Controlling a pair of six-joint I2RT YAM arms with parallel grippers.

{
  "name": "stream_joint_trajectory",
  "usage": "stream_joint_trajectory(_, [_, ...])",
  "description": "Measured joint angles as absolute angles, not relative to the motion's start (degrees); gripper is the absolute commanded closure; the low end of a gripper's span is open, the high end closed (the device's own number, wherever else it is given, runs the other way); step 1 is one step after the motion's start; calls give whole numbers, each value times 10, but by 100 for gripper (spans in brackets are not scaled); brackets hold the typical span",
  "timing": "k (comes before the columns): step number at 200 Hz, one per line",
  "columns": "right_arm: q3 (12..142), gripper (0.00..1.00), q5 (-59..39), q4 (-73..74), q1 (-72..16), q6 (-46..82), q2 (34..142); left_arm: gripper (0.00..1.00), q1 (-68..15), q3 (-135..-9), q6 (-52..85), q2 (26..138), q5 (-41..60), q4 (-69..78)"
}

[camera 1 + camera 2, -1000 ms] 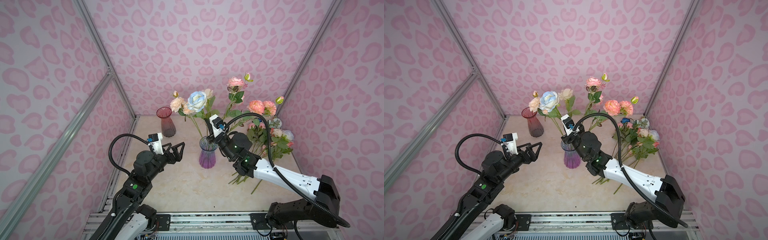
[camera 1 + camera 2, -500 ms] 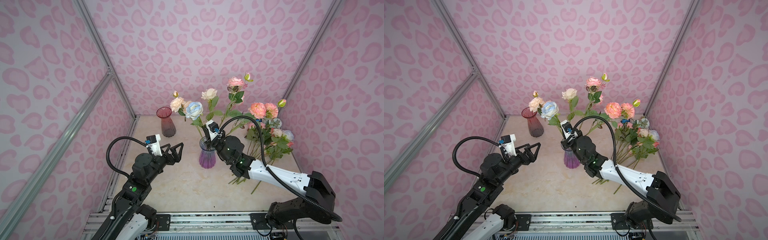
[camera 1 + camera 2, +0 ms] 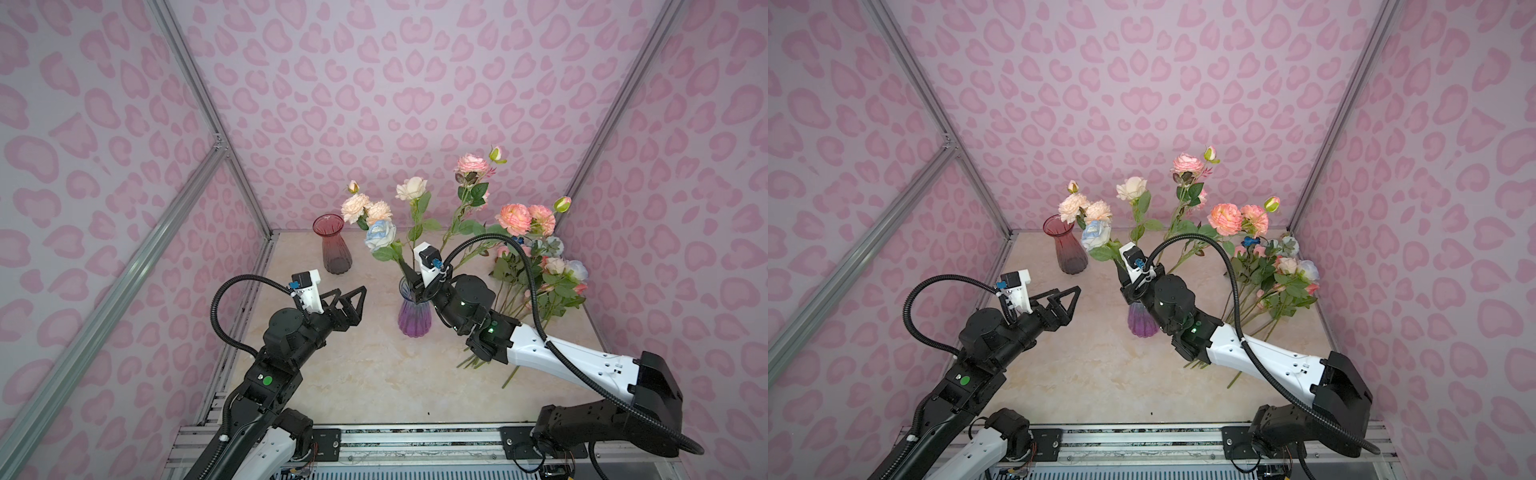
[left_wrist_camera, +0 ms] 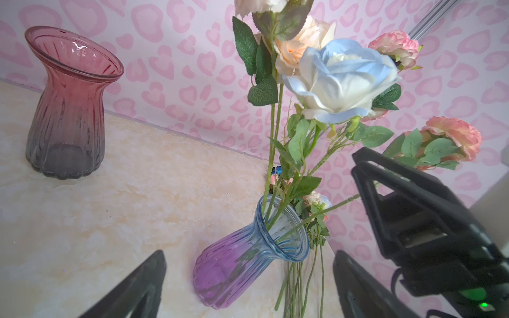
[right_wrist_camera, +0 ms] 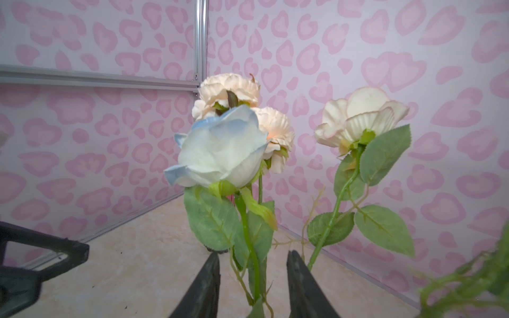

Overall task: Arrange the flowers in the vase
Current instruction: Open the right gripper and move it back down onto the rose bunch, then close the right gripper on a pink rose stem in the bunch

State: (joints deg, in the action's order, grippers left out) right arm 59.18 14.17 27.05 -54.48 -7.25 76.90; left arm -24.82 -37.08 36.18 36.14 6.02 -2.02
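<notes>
I should carry on to the heap with my right gripper and close on a stem (image 3: 504, 300), as the blue rose (image 3: 380, 233) stands in the vase, clear of my open fingers.
The purple-and-blue glass vase (image 3: 414, 320) (image 3: 1142, 322) (image 4: 242, 264) stands mid-table and holds several flowers: a pale blue rose (image 3: 380, 235) (image 4: 341, 82) (image 5: 220, 154), peach blooms (image 3: 365, 208), a cream rose (image 3: 411, 189) and pink blooms (image 3: 471, 164). My right gripper (image 3: 415, 282) (image 5: 253, 256) sits just above the vase mouth. Its jaws stand apart on either side of the blue rose's stem without touching it. Left of the vase, my left gripper (image 3: 353, 299) (image 4: 250, 256) hovers wide open and empty, pointing at it.
A red glass vase (image 3: 334, 245) (image 4: 68, 110) stands empty at the back left. More flowers (image 3: 536, 274) (image 3: 1279, 274) lie in a heap on the table at the right, stems toward the front. Pink patterned walls enclose three sides.
The right gripper came down toward the vase with the pale blue rose, which now sits lower among the others, and its jaws have parted off the stem. The left arm barely moved.
</notes>
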Motion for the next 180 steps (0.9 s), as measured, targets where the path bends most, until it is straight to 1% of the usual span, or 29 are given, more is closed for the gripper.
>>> stream_joint_trajectory(32, [604,56,138,228,-551,-43,709,4,-248,-370,362,360,60,-20])
stream_joint_trajectory(60, [593,56,149,176,-554,-17,633,4,-248,-362,362,357,61,-20])
stream_joint_trajectory(83, [559,57,198,119,-554,7,543,4,-248,-347,364,341,69,-20])
stream_joint_trajectory(92, [545,59,216,96,-554,17,510,4,-248,-338,364,333,73,-18])
stream_joint_trajectory(128, [486,62,322,-23,-546,73,388,4,-248,-300,375,316,77,-16])
stream_joint_trajectory(144, [454,64,359,-71,-517,112,351,4,-248,-292,380,325,77,-15])
stream_joint_trajectory(160, [411,65,360,-109,-470,152,333,4,-248,-290,387,345,78,-3])
stream_joint_trajectory(180, [350,66,334,-131,-369,207,327,4,-248,-290,395,378,86,15])
